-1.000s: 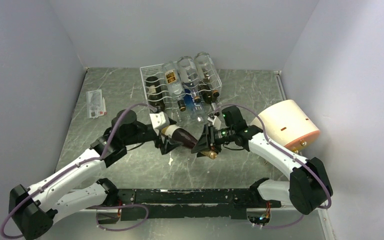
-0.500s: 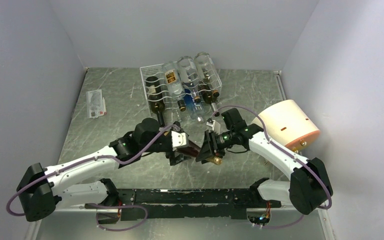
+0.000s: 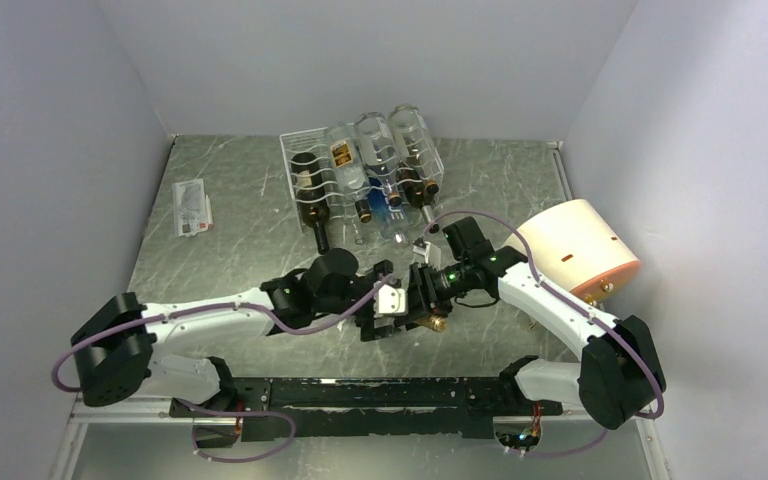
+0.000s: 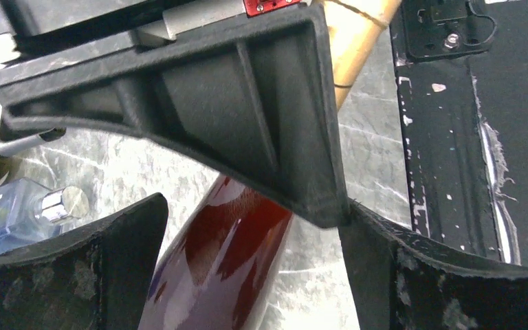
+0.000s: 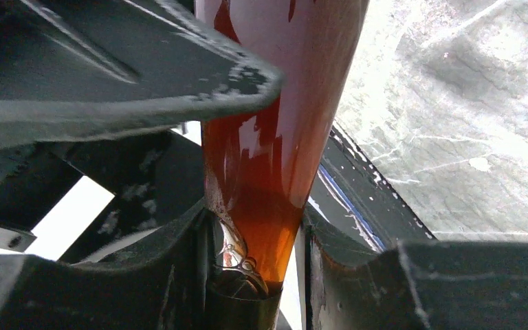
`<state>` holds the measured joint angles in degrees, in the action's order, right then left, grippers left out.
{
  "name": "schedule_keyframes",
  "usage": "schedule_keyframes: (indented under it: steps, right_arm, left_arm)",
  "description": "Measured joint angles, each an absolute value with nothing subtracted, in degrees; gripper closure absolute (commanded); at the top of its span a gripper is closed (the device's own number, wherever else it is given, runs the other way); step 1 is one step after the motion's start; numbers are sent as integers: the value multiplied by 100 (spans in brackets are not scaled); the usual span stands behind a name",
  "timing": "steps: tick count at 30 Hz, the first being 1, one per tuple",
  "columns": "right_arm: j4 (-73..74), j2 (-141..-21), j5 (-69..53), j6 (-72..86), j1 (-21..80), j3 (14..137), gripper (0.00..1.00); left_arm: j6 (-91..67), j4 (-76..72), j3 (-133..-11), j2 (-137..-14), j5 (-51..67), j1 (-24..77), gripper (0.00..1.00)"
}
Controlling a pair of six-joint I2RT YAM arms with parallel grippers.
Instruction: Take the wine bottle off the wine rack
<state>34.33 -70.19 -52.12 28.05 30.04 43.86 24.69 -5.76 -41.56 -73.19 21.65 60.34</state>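
Next, my left gripper closes on the body (image 4: 214, 258) and takes over, because my right gripper is holding the wine bottle's neck (image 5: 256, 210), far from the clear corner behind the packet.
The wine bottle, dark red with a gold-capped neck (image 3: 431, 322), is off the white wire wine rack (image 3: 298, 152) and held low over the table's middle front. My right gripper (image 3: 422, 296) is shut on its neck; in the right wrist view the fingers (image 5: 179, 275) press the amber neck (image 5: 275, 151) from both sides. My left gripper (image 3: 384, 306) is right next to the right one. In the left wrist view it (image 4: 254, 206) is open astride the bottle body (image 4: 227, 261), with a gap to the right finger (image 4: 419, 282). Most of the bottle is hidden in the top view.
Several bottles still lie in the rack, a dark one (image 3: 311, 198) at its left. A cream-and-orange cylinder (image 3: 575, 250) lies at the right. A small packet (image 3: 192, 208) lies at the left. A black rail (image 3: 360, 392) runs along the near edge.
My left arm has stretched to the right, its gripper travelling along the bottle up against the right gripper. The right gripper and bottle neck dipped slightly toward the near edge.
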Motion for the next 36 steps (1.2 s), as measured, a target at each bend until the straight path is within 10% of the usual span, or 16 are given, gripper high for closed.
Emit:
schedule_keyframes:
  steps: [25,36]
  right_arm:
    - [3288,-6587,-5103,2797,2847,4523,39]
    - [2836,-6235,-5249,3173,2827,4523,30]
  left_arm:
    - [2624,-1514,-4163,-7968,1070,6401,34]
    - [2615,-1546,-4176,-7822,816,6381,67]
